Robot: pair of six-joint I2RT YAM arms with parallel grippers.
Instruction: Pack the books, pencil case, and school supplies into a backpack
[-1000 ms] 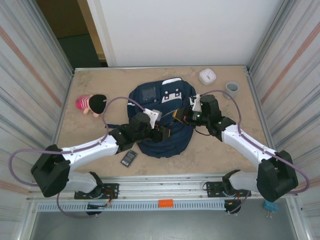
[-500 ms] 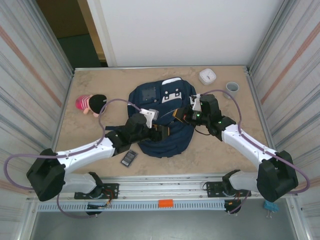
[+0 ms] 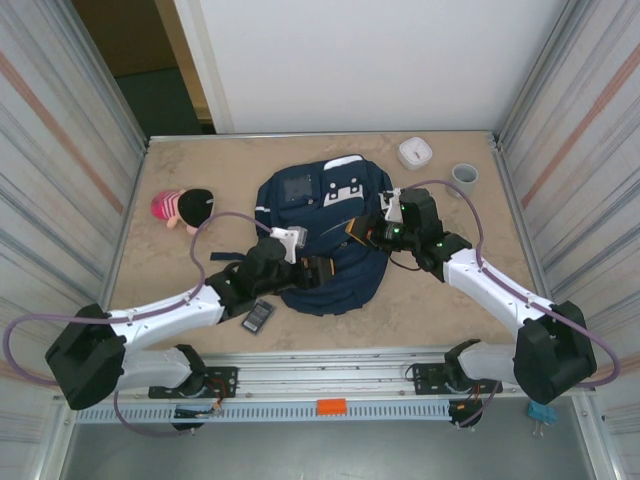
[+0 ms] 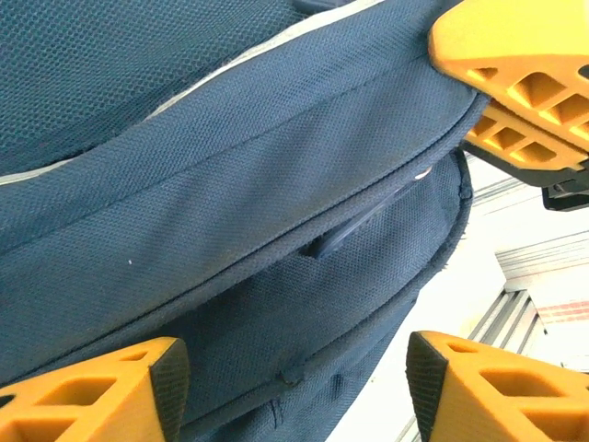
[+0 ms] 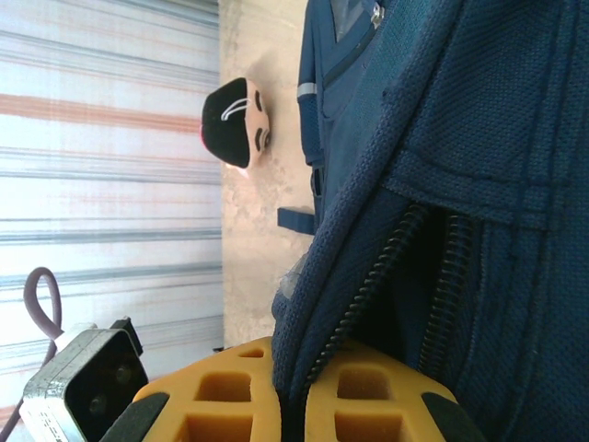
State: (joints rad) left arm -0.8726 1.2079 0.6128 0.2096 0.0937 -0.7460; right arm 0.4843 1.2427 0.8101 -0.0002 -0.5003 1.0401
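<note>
The free-hanging zipper pull (image 4: 368, 216) is next to the backpack's edge that my right gripper is holding. My left gripper goes on moving in before its fingers close on the pull (image 4: 329, 242).
The navy backpack (image 3: 325, 235) lies flat in the middle of the table. My right gripper (image 3: 360, 232) is shut on the backpack's zipper edge (image 5: 368, 304) at its right side, with the fabric pinched between the orange fingers (image 5: 221, 405). My left gripper (image 3: 316, 268) stands open at the near left edge of the backpack (image 4: 230, 184), with fabric in front of the jaws and nothing held. One of the school supplies, a black rectangle with a grey panel (image 3: 258, 316), lies on the table near the left arm. The books and pencil case are hidden.
A plush toy with a black cap (image 3: 183, 208) lies at the left. A white round device (image 3: 414, 152) and a grey cup (image 3: 464, 178) stand at the back right. Metal walls close in both sides.
The left arm has drawn back a little and its jaws have stayed open. The right arm keeps its grip and has not moved.
</note>
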